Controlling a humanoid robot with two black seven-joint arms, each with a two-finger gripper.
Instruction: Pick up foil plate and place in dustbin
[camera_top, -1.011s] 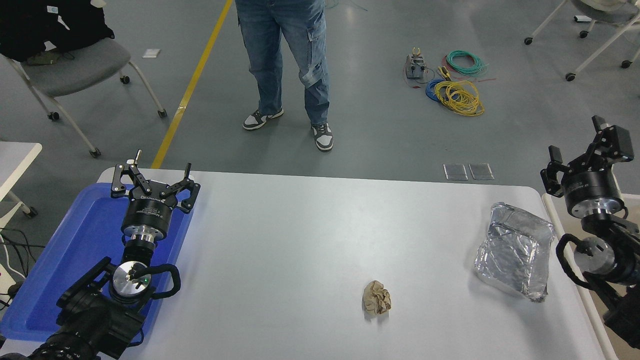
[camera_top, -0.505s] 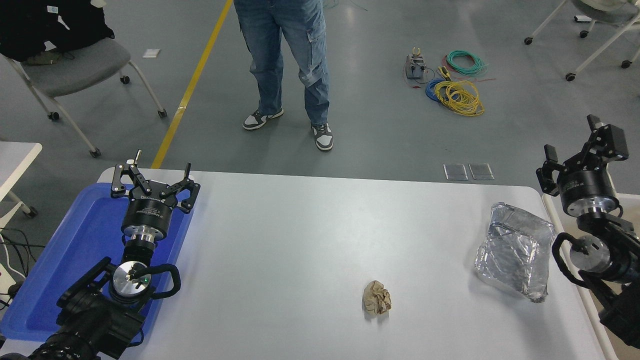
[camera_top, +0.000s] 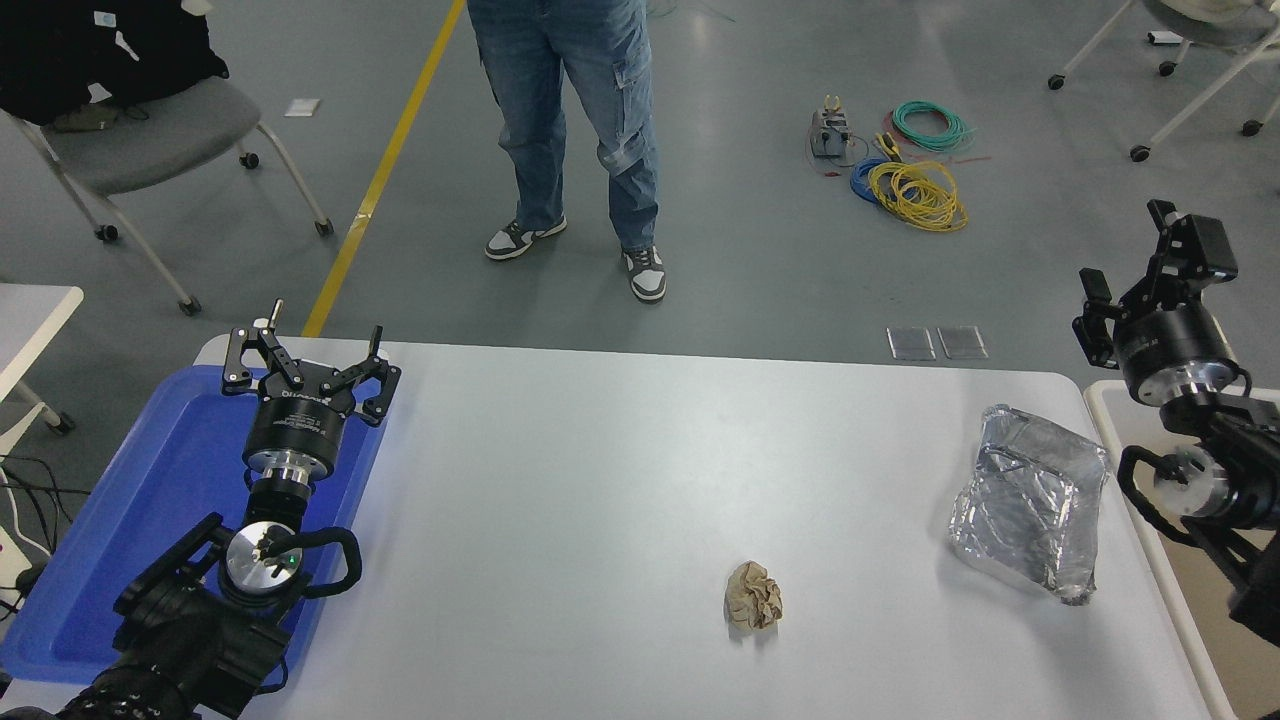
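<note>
I expect the foil plate (camera_top: 1034, 502) to slide a little as one piece when I push its rim, because it lies loose with its edges (camera_top: 967, 493) free.
The foil plate (camera_top: 1030, 498), shiny crinkled silver, lies on the white table (camera_top: 620, 480) near its right edge. The dustbin (camera_top: 1180, 590) shows as an off-white rim with a tan inside, at the right edge of the picture beside the table. My right gripper (camera_top: 1135, 265) is open and empty, raised above the table's far right corner, up and to the right of the foil plate. My left gripper (camera_top: 305, 350) is open and empty, parked over the blue tray (camera_top: 150, 510) at the lower left.
A small crumpled brown paper ball (camera_top: 754, 594) lies on the table left of the foil plate. A person in jeans (camera_top: 570, 130) stands beyond the far side. Cable coils (camera_top: 915, 170) and chairs stand on the floor.
My right gripper has risen and shifted slightly to the left. The plate, the paper ball and my left arm have not moved.
</note>
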